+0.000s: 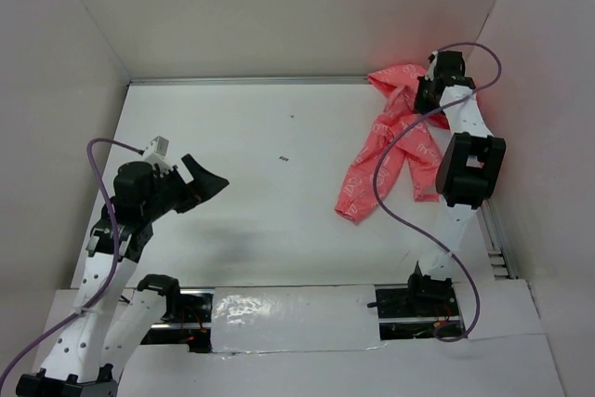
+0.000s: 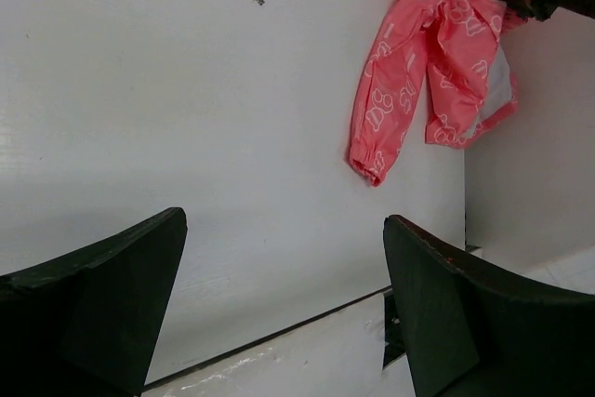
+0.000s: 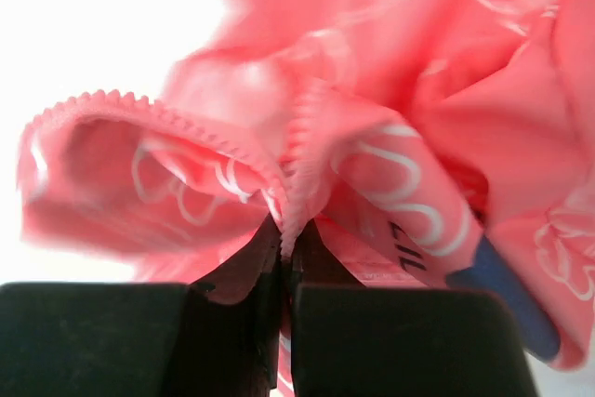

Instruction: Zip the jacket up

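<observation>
Next, my right gripper drags the jacket over to the clear space [image 1: 246,202] next to my left gripper, because the jacket lies bunched [image 1: 390,141] in the far corner, out of my left gripper's reach.
The coral-pink jacket [image 1: 395,137] with white print lies bunched at the far right of the table, one sleeve trailing toward the middle. My right gripper [image 1: 429,90] is over its upper part. In the right wrist view it [image 3: 286,244] is shut on a fold of the jacket [image 3: 372,118] along a toothed zipper edge [image 3: 167,118]. My left gripper [image 1: 206,180] is open and empty above the left side of the table, far from the jacket. In the left wrist view its fingers [image 2: 465,313] stand wide apart and the jacket [image 2: 437,62] shows at the top right.
White walls enclose the table [image 1: 260,192] on three sides. A small dark speck [image 1: 284,159] lies on the table near the middle. A purple cable [image 1: 386,192] of the right arm hangs over the jacket. Metal base plates sit at the near edge.
</observation>
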You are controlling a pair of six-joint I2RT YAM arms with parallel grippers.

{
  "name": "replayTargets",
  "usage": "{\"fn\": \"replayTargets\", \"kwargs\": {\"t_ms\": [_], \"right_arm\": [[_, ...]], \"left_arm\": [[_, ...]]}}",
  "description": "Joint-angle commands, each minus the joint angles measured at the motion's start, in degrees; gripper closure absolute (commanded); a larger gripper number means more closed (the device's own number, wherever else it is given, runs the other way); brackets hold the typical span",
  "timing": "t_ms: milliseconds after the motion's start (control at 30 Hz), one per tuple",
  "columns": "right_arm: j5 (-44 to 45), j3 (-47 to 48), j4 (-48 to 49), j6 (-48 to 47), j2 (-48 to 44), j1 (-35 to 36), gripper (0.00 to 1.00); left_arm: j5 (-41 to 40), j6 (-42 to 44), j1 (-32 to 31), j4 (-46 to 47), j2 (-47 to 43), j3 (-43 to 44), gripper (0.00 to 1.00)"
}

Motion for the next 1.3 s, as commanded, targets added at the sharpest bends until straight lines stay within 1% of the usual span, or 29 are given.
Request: {"fn": "replayTargets", "kwargs": {"t_ms": [0, 33, 67, 133, 167, 200, 267, 333, 367, 433, 500, 533, 567, 600, 633, 667, 700, 733, 767, 867, 900, 933, 967, 1033, 1067, 1100, 1167, 1200, 1267], "right_arm": [[-18.9, 0.4, 1.2, 2.2, -18.1, 5.6, 1.00], [-21.3, 0.9, 0.7, 2.3, -20.5, 7.1, 1.00], [-20.7, 2.4, -0.3, 3.0, -24.6, 11.6, 1.00], [-18.8, 4.9, -2.1, 2.3, -27.5, 15.8, 1.00], [-16.0, 6.6, -3.1, 2.2, -28.6, 18.1, 1.00], [-12.0, 11.3, -6.1, 0.9, -30.4, 22.8, 1.00], [-9.8, 12.5, -7.1, 0.2, -30.8, 27.9, 1.00], [-1.6, 14.0, -10.4, -1.4, -30.8, 35.9, 1.00], [-0.3, 13.4, -11.0, -1.3, -30.7, 35.9, 1.00], [1.7, 10.8, -11.5, -1.1, -30.6, 40.6, 1.00], [8.9, 4.7, -10.7, -0.5, -30.3, 45.0, 1.00], [12.1, 0.0, -10.2, 1.2, -29.9, 46.4, 0.98], [14.8, -1.8, -9.2, 1.7, -29.4, 47.8, 0.94], [18.7, -3.5, -8.9, 2.3, -28.8, 48.8, 0.85], [20.0, -4.8, -9.2, 4.2, -26.8, 50.4, 0.72], [23.0, -5.2, -9.8, 5.6, -25.8, 50.8, 0.43], [23.9, -5.4, -10.0, 6.6, -25.3, 51.1, 0.33], [24.5, -6.2, -9.7, 8.4, -25.0, 51.4, 0.21], [24.9, -7.0, -9.1, 9.2, -25.6, 51.2, 0.05], [22.6, -14.0, -3.2, 10.7, -31.1, 50.8, 0.00], [18.4, -18.2, -1.4, 11.2, -34.6, 50.2, 0.00], [15.5, -20.3, 2.1, 11.4, -36.3, 48.6, 0.00], [12.4, -22.0, 3.5, 11.6, -37.3, 47.7, 0.00], [4.8, -25.1, 4.7, 13.5, -38.9, 45.6, 0.00], [3.8, -26.2, 4.7, 14.5, -39.5, 45.3, 0.00], [4.2, -29.4, 5.1, 16.9, -40.0, 45.4, 0.00], [4.3, -35.0, 7.7, 18.2, -41.9, 47.0, 0.00], [4.0, -40.4, 9.0, 18.9, -44.0, 47.7, 0.00], [2.9, -46.6, 10.3, 22.0, -45.5, 49.6, 0.00]], "left_arm": [[0.6, -0.2, 0.0, 0.8, -1.1, 1.8, 0.01], [0.6, -0.3, 0.1, 0.4, -2.0, 2.0, 0.01], [0.5, -0.5, 0.1, -0.7, -2.5, 2.5, 0.01], [0.5, -0.9, 0.1, -1.8, -4.3, 3.2, 0.01], [0.6, -1.0, 0.1, -2.2, -5.1, 3.4, 0.01], [1.3, -1.3, 0.0, -3.5, -6.4, 4.3, 0.01], [1.5, -1.5, 0.1, -4.0, -7.6, 4.7, 0.01], [1.5, -1.5, 0.0, -6.4, -10.0, 6.3, 0.01], [1.5, -1.5, 0.1, -6.5, -10.0, 7.0, 0.01], [0.2, -2.2, 0.1, -9.1, -11.4, 8.1, 0.01], [-1.3, -2.6, 0.0, -11.4, -12.3, 9.8, 0.01], [-1.8, -2.8, 0.1, -12.2, -12.4, 10.8, 0.01], [-2.5, -2.9, 0.0, -13.3, -12.5, 11.4, 0.01], [-3.6, -3.4, 0.0, -14.3, -12.5, 11.7, 0.01], [-4.1, -3.7, 0.0, -16.1, -12.3, 12.1, 0.01], [-4.6, -3.9, 0.1, -16.9, -12.0, 12.5, 0.01], [-4.8, -4.1, 0.1, -17.3, -11.7, 12.4, 0.01], [-5.0, -4.1, 0.1, -17.7, -11.4, 12.2, 0.01], [-4.8, -4.2, 0.0, -18.0, -10.6, 12.1, 0.01], [-4.2, -4.7, 0.1, -18.1, -7.8, 10.4, 0.01], [-4.4, -5.0, 0.1, -17.9, -7.0, 9.7, 0.01], [-5.3, -5.4, 0.1, -17.3, -6.1, 8.3, 0.01], [-5.9, -7.4, 0.2, -17.3, -3.7, 8.0, 0.01], [-7.4, -7.8, 0.1, -15.2, 0.5, 7.9, 0.01], [-8.3, -8.3, 0.3, -14.7, 2.2, 8.2, 0.01], [-9.2, -8.8, 0.3, -14.5, 3.9, 9.1, 0.01], [-11.4, -8.8, 0.6, -13.4, 9.1, 9.9, 0.01], [-12.2, -8.9, 1.5, -13.2, 10.7, 10.4, 0.01], [-14.0, -8.7, 3.8, -12.3, 15.5, 10.2, 0.01]]}}
